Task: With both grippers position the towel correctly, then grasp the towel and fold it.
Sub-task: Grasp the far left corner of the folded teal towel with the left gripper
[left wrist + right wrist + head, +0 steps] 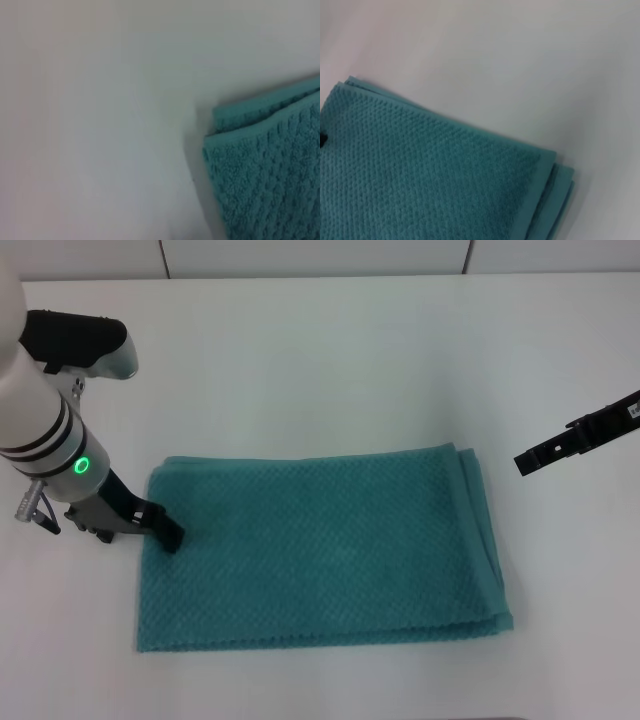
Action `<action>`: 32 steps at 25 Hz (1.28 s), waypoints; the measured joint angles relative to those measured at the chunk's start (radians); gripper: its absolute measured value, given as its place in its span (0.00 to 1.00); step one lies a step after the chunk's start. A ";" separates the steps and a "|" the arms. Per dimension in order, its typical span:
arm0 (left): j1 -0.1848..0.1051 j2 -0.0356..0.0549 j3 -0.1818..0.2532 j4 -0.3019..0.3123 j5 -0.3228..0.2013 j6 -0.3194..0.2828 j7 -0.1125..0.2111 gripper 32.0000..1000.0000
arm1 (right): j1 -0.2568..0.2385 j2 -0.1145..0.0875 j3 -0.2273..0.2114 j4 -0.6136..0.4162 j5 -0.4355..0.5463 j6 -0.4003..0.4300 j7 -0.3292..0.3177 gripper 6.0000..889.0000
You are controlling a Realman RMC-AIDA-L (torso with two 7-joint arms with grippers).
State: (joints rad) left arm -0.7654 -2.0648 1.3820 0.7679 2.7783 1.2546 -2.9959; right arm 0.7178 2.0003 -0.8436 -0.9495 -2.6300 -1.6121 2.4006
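Both layers of the towel (300, 550) should fold over together when the robot carries the corner across, because the towel corner's stacked edges (240, 119) lie close to each other.
The teal waffle-weave towel (320, 550) lies flat in layers in the middle of the white table, its long side running left to right. My left gripper (135, 532) is down at the towel's left edge, open, with one finger tip on the edge of the cloth and the other on the bare table beside it. The left wrist view shows a layered corner of the towel (270, 170). My right gripper (527, 460) hovers off the towel's far right corner, apart from the cloth. Another layered corner of the towel (420, 175) shows in the right wrist view.
The white table (330, 360) stretches on all sides of the towel. A seam with a wall or panels runs along the back edge. Nothing else stands on the table.
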 joint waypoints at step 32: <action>-0.018 0.0013 0.012 -0.004 -0.009 0.019 0.000 0.60 | -0.001 0.000 0.000 0.000 -0.001 0.000 0.000 0.96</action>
State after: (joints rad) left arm -0.7830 -2.0635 1.3936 0.7638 2.7697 1.2739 -2.9958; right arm 0.7172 2.0003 -0.8436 -0.9495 -2.6308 -1.6121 2.4006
